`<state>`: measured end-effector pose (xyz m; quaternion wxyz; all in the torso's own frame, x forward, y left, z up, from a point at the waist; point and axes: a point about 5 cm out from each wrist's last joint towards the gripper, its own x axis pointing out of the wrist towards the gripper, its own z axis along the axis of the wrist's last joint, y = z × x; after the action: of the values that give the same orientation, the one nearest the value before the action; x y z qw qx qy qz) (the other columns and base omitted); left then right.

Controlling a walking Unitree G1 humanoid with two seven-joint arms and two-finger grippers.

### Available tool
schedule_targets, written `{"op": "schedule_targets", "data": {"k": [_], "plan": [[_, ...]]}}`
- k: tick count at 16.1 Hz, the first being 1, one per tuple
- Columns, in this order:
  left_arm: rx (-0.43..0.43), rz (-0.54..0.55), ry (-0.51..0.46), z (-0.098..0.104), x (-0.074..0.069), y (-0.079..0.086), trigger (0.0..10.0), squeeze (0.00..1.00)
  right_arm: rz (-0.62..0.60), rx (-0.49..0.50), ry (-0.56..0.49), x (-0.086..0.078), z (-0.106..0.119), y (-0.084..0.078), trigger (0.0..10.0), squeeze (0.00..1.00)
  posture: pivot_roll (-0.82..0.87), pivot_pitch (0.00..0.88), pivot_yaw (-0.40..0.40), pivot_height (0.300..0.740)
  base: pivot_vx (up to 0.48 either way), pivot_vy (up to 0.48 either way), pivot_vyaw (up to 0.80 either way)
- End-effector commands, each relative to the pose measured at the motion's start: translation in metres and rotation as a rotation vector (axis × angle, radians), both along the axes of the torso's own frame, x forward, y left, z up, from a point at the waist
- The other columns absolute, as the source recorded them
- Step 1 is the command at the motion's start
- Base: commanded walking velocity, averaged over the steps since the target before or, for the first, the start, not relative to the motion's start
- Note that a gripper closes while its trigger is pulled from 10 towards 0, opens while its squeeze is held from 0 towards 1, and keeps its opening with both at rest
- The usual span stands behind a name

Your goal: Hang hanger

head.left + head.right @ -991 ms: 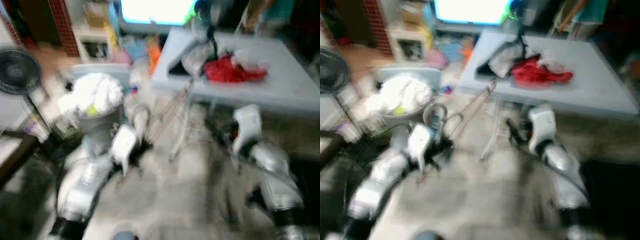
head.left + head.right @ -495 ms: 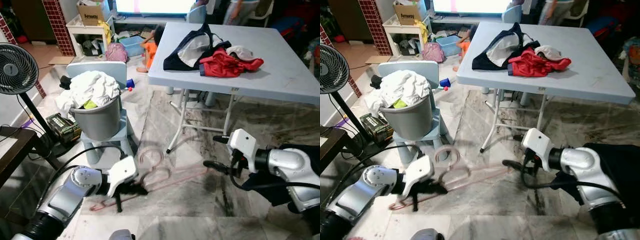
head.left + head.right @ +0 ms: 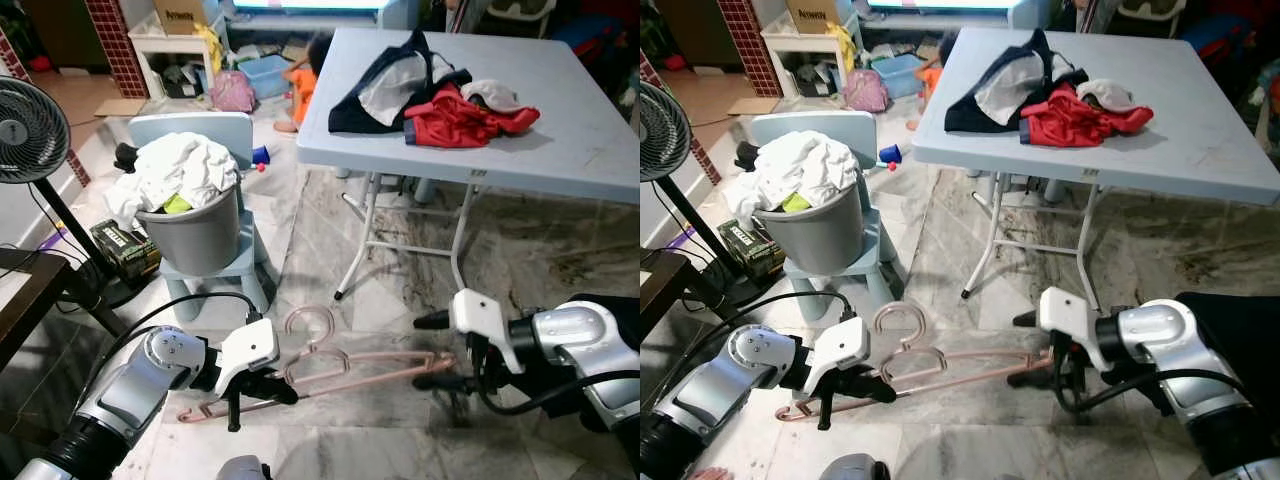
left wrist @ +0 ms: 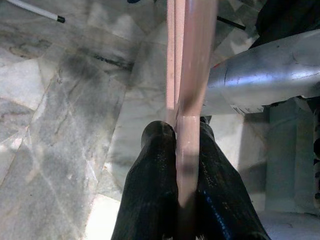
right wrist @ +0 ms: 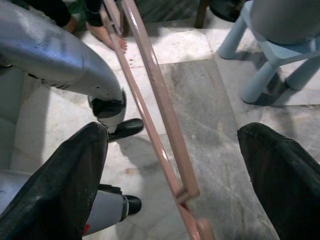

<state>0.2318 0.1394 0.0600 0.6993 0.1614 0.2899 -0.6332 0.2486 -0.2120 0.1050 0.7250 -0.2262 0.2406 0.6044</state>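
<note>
The pink plastic hanger [image 3: 436, 362] will come up in one piece and stay straight when I lift one end, because its hook [image 3: 314, 346] and bars form one stiff frame.
A pink plastic hanger [image 3: 350, 366], with one hook and a loop below it showing, lies low over the marble floor. My left gripper [image 3: 262, 392] is shut on its near end; in the left wrist view the black fingers [image 4: 155, 165] pinch the pink bar [image 4: 192, 75]. My right gripper [image 3: 432, 352] stands open at the far end, one finger on each side of the tip. In the right wrist view the pink bars [image 5: 160, 100] run between the spread fingers [image 5: 75, 170], which do not touch them.
A grey bucket [image 3: 200, 235] heaped with white laundry stands on a light-blue child's chair at the left. A grey folding table [image 3: 570, 150] with clothes [image 3: 450, 110] fills the back right. A fan [image 3: 25, 130] and a dark table [image 3: 20, 300] are at the far left.
The view sharpened from blur and shifted slightly. My right gripper has come down around the hanger's far end. The left gripper keeps its hold, with the hanger now leveller.
</note>
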Motion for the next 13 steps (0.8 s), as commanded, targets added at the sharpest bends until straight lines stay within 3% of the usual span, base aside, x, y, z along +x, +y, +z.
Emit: {"op": "schedule_targets", "data": {"k": [1, 2, 3, 7, 13], "plan": [[-0.005, -0.03, -0.02, 0.004, 0.001, -0.003, 10.0, 0.0, 0.047, -0.004, -0.01, 0.001, 0.003, 0.01, 7.0, 0.0, 0.01, 0.0, 0.004, 0.74, 0.0, 0.0, 0.0], [-0.006, -0.033, -0.02, 0.003, 0.001, -0.004, 10.0, 0.0, 0.048, -0.005, 0.0, 0.001, 0.001, 0.012, 3.1, 0.0, 0.01, 0.0, 0.004, 0.74, 0.0, 0.0, 0.0], [-0.01, -0.037, -0.019, 0.003, 0.001, -0.006, 10.0, 0.0, 0.053, -0.006, 0.018, -0.001, -0.002, 0.015, 0.0, 0.0, 0.02, 0.0, 0.005, 0.74, 0.0, 0.0, 0.0], [-0.013, -0.047, -0.024, 0.002, 0.0, -0.009, 10.0, 0.0, 0.081, -0.059, 0.02, -0.003, -0.01, 0.023, 0.0, 0.0, 0.02, 0.0, 0.009, 0.74, 0.0, 0.0, 0.0], [-0.005, -0.063, -0.029, -0.001, -0.001, -0.012, 10.0, 0.0, 0.116, -0.14, -0.021, 0.002, -0.001, 0.029, 0.0, 0.0, 0.01, 0.0, 0.014, 0.74, 0.0, 0.0, 0.0]]}}
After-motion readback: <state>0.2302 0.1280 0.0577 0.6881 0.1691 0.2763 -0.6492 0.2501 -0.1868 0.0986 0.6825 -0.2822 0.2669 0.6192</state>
